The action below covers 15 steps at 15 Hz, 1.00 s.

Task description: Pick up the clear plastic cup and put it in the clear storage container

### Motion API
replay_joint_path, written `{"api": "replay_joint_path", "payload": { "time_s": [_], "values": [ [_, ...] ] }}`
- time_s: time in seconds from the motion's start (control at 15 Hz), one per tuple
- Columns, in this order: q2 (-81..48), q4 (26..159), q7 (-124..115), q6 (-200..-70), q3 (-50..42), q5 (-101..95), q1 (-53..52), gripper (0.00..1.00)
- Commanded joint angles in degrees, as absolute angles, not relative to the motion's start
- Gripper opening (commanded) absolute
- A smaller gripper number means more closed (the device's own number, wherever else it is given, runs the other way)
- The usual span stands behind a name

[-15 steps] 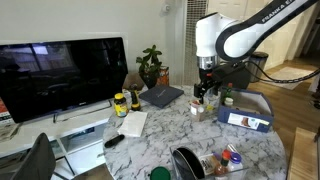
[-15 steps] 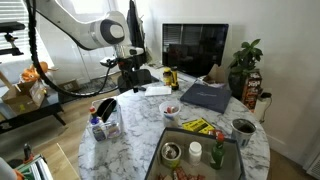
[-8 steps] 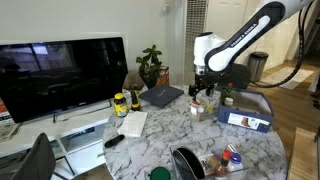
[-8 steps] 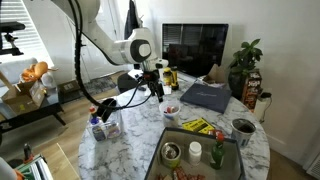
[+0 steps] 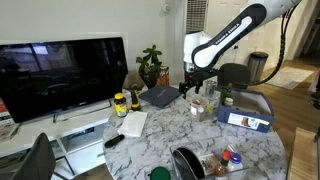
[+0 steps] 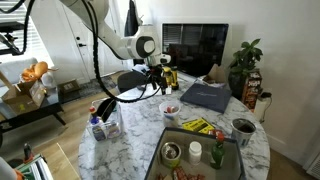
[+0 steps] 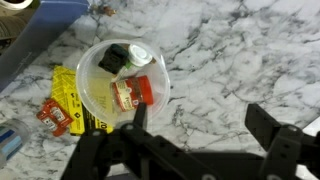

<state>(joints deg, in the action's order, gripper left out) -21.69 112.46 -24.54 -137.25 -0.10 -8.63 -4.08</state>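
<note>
My gripper's open fingers are over marble (image 7: 205,108) next to the clear plastic cup. Next, I move down and straddle the cup's near rim (image 7: 167,88) before I lift.
The clear plastic cup (image 7: 122,80) is seen from above in the wrist view, standing on the marble with a red-labelled item, a black piece and a white cap inside. It also shows in both exterior views (image 5: 197,108) (image 6: 170,108). My gripper (image 7: 200,125) is open and empty over bare marble, with the cup just outside one finger. It hangs above the table in both exterior views (image 5: 188,88) (image 6: 160,86). The clear storage container (image 5: 228,160) (image 6: 105,122) stands near a table edge, away from the gripper, with red and blue items in it.
Yellow packets (image 7: 70,100) lie beside the cup. A blue-edged box (image 5: 245,110) with jars, a dark bowl (image 5: 185,162), a dark laptop (image 5: 160,96) and a yellow-labelled jar (image 5: 120,103) are on the table. A TV (image 5: 60,75) and a plant (image 5: 150,65) stand beyond.
The arm has swung across the table toward the TV side and lowered a little, bringing the gripper beside the cup. The gripper stays open and empty.
</note>
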Motion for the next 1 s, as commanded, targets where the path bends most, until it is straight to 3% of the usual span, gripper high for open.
{"api": "replay_joint_path", "payload": {
  "time_s": [0.0, 0.53, 0.6, 0.67, 0.8, 0.87, 0.93],
  "values": [
    [-24.1, 109.4, -25.1, -135.2, -2.4, -10.8, -6.5, 1.0],
    [-29.1, 105.7, -25.4, -131.0, -3.9, -12.4, -8.5, 0.99],
    [-29.4, 105.4, -25.1, -130.5, -3.6, -12.1, -8.7, 0.93],
    [-29.7, 105.1, -24.9, -130.0, -3.5, -12.1, -9.0, 0.75],
    [-30.5, 104.5, -25.0, -129.6, -3.6, -12.2, -9.5, 0.6],
    [-30.9, 104.3, -25.0, -129.5, -3.7, -12.2, -9.6, 0.54],
    [-31.2, 104.2, -24.9, -129.6, -3.9, -12.4, -9.6, 0.58]
  ]
}}
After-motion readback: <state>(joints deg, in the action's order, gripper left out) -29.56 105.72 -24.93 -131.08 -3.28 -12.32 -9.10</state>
